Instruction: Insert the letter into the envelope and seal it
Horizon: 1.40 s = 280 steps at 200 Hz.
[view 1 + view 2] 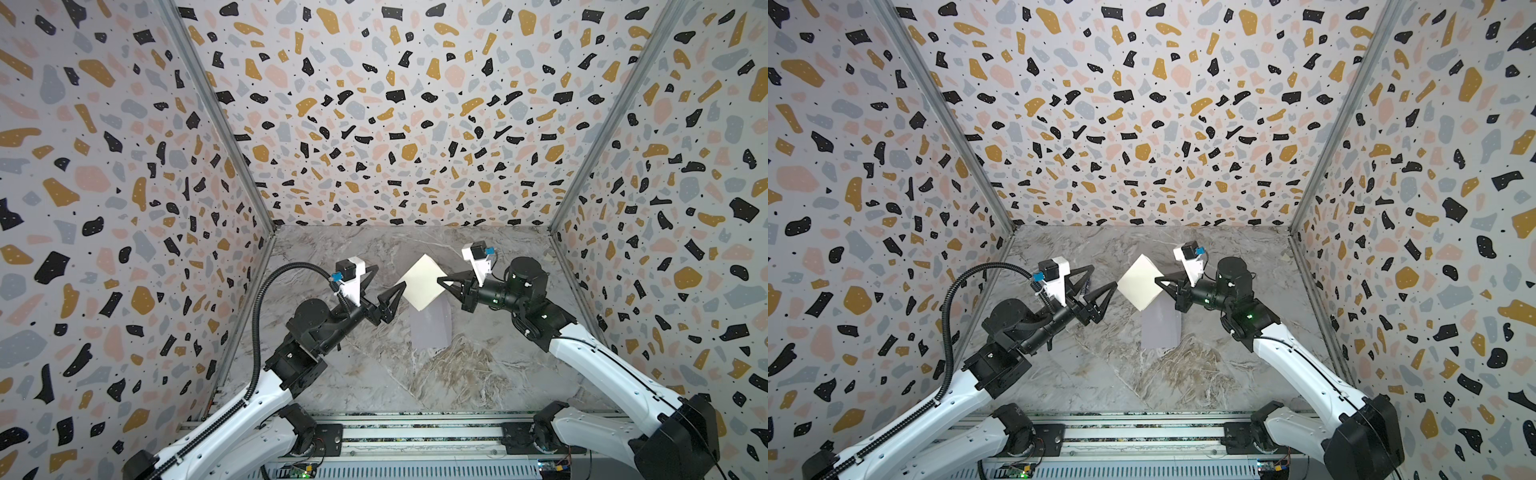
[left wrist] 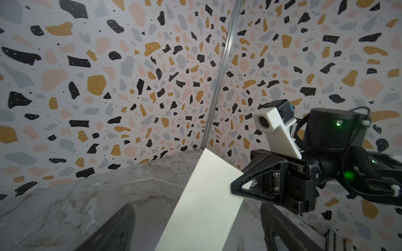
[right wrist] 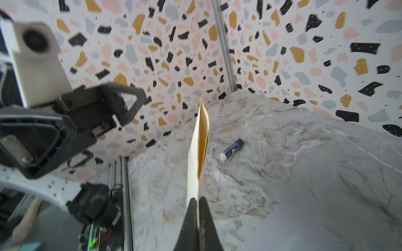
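I should take the letter with my left gripper, as my right gripper is closed on the letter's corner (image 2: 234, 170). My right gripper can then move the envelope (image 1: 432, 328) before I put the letter in.
The letter (image 1: 422, 282) (image 1: 1140, 282) hangs in the air as a folded cream sheet, tilted like a diamond. Seen edge-on in the right wrist view, the letter (image 3: 196, 156) shows a tan inner face. My right gripper (image 1: 441, 281) (image 1: 1159, 281) (image 3: 198, 198) is shut on its right corner. My left gripper (image 1: 388, 280) (image 1: 1102, 277) is open at the sheet's left corner. In the left wrist view the letter (image 2: 206, 195) runs between the spread fingers with a gap on each side. The lavender-grey envelope (image 1: 430, 328) (image 1: 1160, 328) lies flat on the marble table just below the sheet.
A blue glue stick (image 3: 231, 150) with a white cap lies on the marble beyond the letter. Terrazzo-patterned walls (image 1: 374, 124) close in the table at the back and both sides. A metal rail (image 1: 415, 432) carrying the arm bases runs along the front edge.
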{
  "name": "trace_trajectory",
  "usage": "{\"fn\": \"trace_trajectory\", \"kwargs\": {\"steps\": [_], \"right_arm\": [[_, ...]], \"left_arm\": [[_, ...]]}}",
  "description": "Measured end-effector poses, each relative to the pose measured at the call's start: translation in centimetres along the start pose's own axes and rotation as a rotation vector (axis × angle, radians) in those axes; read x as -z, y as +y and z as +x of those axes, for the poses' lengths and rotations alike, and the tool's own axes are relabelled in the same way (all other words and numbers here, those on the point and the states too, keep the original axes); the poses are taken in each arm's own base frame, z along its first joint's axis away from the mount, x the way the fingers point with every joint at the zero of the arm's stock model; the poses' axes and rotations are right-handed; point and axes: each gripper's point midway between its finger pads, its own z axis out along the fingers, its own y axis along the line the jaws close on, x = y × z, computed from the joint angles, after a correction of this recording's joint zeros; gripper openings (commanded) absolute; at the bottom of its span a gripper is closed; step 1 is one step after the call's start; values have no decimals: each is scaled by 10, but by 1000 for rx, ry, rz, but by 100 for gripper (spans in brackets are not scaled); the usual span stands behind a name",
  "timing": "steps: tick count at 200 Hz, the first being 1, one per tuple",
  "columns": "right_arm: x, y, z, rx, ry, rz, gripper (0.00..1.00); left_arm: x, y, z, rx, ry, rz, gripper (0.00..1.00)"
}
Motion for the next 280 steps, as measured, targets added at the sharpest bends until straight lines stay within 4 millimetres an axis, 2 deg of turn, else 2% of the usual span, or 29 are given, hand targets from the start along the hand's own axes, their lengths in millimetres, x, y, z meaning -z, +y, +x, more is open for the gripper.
{"fn": "trace_trajectory", "kwargs": {"steps": [23, 45, 71, 91, 120, 132, 151, 170, 196, 213, 237, 258, 280], "right_arm": [[2, 10, 24, 65, 98, -64, 0], [5, 20, 37, 101, 145, -124, 0], [8, 29, 42, 125, 161, -177, 0], [11, 35, 43, 139, 160, -203, 0], [13, 40, 38, 154, 147, -220, 0], [13, 40, 36, 159, 141, -220, 4], [12, 38, 34, 155, 136, -208, 15], [11, 33, 27, 150, 116, -170, 32], [15, 17, 15, 136, 65, -33, 49], [22, 2, 10, 108, 26, 83, 67], [30, -27, 13, 12, 2, 268, 75], [31, -63, 32, -101, 38, 436, 77], [25, -101, 72, -232, 133, 587, 76]], "left_arm": [[-6, -15, 22, -64, 82, 105, 88], [-13, -24, 48, -84, 165, 188, 82], [-19, -28, 73, -77, 243, 239, 74], [-22, -31, 85, -69, 276, 269, 66], [-23, -36, 89, -59, 288, 303, 41], [-22, -38, 88, -55, 286, 314, 29], [-23, -41, 85, -47, 274, 329, 12], [-24, -41, 79, -25, 255, 327, 0], [-28, -38, 67, 22, 211, 294, 0], [-31, -28, 61, 57, 188, 233, 0], [-32, -11, 54, 98, 161, 118, 0], [-30, 1, 46, 115, 129, 45, 0], [-28, 10, 39, 127, 102, -12, 0]]}}
